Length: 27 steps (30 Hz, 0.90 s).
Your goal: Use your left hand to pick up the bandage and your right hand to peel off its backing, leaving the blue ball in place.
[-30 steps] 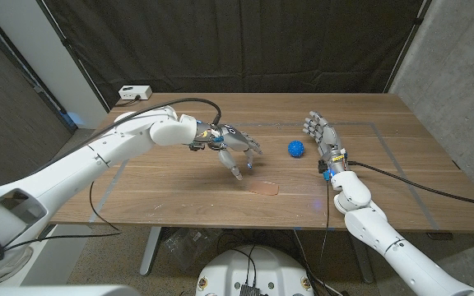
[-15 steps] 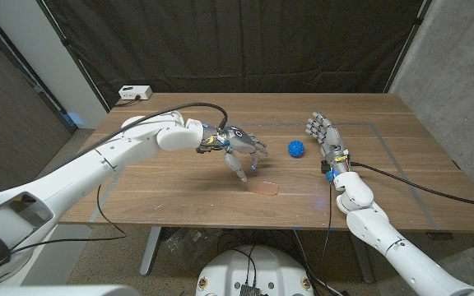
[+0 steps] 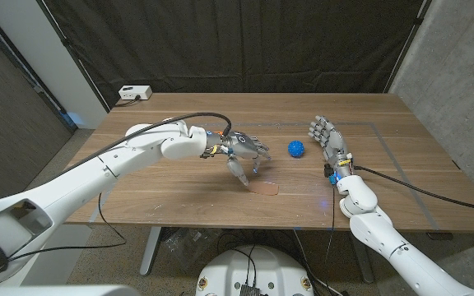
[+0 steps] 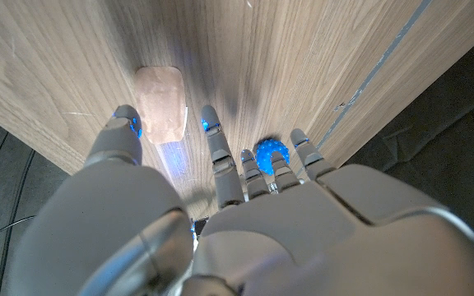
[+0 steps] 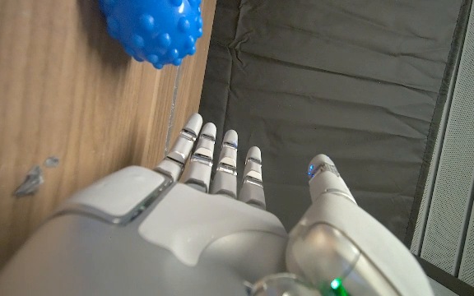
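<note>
I expect the tan bandage (image 4: 160,104) to show white backing hidden underneath when I lift it, because a thin white sliver (image 4: 186,116) peeks out along the bandage's edge.
A tan bandage (image 3: 264,187) lies flat on the wooden table (image 3: 171,185) near its front edge, and it shows pale pink (image 4: 160,111) in the left wrist view. My left hand (image 3: 244,154) hovers just above and behind it, fingers spread and pointing down, holding nothing. Its fingertips (image 4: 127,125) frame the bandage from above. The blue spiky ball (image 3: 295,149) sits right of that hand, also seen as the ball (image 4: 271,153) and the ball (image 5: 152,29). My right hand (image 3: 325,140) stands upright with fingers apart, just right of the ball, holding nothing.
A white box (image 3: 135,93) with a cable sits at the table's far left corner. Thin tape lines (image 3: 385,136) mark the tabletop on the right. A dark curtain hangs behind the table.
My left arm has moved further right and nearer the table's front edge, bringing the hand closer above the bandage. The ball and bandage have stayed put, while the right hand has shifted slightly right and toward the front.
</note>
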Available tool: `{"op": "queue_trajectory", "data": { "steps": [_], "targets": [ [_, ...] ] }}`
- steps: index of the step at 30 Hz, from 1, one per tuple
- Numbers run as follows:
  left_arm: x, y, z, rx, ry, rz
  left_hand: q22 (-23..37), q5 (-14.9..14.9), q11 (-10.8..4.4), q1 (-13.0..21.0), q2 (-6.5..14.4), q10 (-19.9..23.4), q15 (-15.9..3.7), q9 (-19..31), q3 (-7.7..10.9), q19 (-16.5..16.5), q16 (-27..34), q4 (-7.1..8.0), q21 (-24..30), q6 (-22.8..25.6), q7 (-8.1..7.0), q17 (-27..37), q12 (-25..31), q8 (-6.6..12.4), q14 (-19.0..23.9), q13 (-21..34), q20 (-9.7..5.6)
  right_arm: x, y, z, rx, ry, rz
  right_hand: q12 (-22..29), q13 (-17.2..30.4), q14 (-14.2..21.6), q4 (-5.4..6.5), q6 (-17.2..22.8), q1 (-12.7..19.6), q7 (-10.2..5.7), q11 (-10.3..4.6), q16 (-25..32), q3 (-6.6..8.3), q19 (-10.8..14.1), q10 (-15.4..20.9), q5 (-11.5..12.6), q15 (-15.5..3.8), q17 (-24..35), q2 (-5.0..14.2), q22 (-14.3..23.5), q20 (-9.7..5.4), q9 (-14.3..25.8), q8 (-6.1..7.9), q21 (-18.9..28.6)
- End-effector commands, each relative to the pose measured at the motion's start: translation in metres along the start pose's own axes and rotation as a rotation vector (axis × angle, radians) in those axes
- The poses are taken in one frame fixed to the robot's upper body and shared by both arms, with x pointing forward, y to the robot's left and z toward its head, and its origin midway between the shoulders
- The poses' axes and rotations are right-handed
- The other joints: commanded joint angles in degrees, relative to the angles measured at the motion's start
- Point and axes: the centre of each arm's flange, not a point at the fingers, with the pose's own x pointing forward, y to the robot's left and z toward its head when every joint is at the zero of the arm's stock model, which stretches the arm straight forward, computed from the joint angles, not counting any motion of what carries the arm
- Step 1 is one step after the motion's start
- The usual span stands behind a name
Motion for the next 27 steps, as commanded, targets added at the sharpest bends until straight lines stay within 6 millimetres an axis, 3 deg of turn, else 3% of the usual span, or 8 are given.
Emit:
{"op": "queue_trajectory", "data": {
  "steps": [1, 14, 27],
  "targets": [
    [0.003, -0.006, 0.018, 0.052, 0.002, 0.017, 0.07, 0.3, -0.55, 0.95, 0.11, 0.53, -0.04, 0.3, -0.25, 0.25, 0.02, -0.23, -0.01, 0.64, 0.06, 0.06, -0.03, 0.4, -0.04, 0.21, -0.26, -0.006, -0.004, -0.002, 0.015, -0.006, -0.005, -0.02, 0.25, 0.63, 0.24, 0.62, -0.31, -0.02, -0.04, -0.02, 0.34, 0.39, 0.48, 0.35, 0.17, 0.05, 0.07, 0.1, 0.42, 0.17, 0.18, -0.22],
    [0.004, -0.017, 0.03, 0.136, 0.022, 0.022, 0.12, 0.47, -1.09, 1.9, 0.33, 0.94, -0.28, 0.76, -0.8, 0.34, 0.11, 0.0, -0.09, 1.88, -0.06, 0.16, -0.21, 1.29, 0.19, 0.25, -0.36, -0.009, -0.004, -0.004, 0.02, -0.01, -0.007, -0.03, 0.25, 0.75, 0.29, 0.59, -0.45, -0.01, 0.0, 0.0, 0.4, 0.5, 0.55, 0.36, 0.15, 0.05, 0.08, 0.1, 0.45, 0.18, 0.09, -0.38],
    [0.005, -0.025, 0.036, 0.168, 0.016, 0.058, 0.22, 0.65, -2.05, 2.92, 0.67, 2.24, -0.98, 1.17, -1.2, 1.66, 0.38, 0.14, 0.37, 3.62, -0.47, 0.22, -0.04, 2.41, 1.07, 0.28, -1.42, -0.011, -0.005, -0.002, 0.013, -0.012, -0.011, -0.08, 0.26, 0.79, 0.25, 0.62, -0.5, -0.02, -0.04, -0.04, 0.48, 0.57, 0.57, 0.38, 0.07, 0.02, 0.03, 0.11, 0.49, 0.18, 0.04, -0.6]
  ]
}}
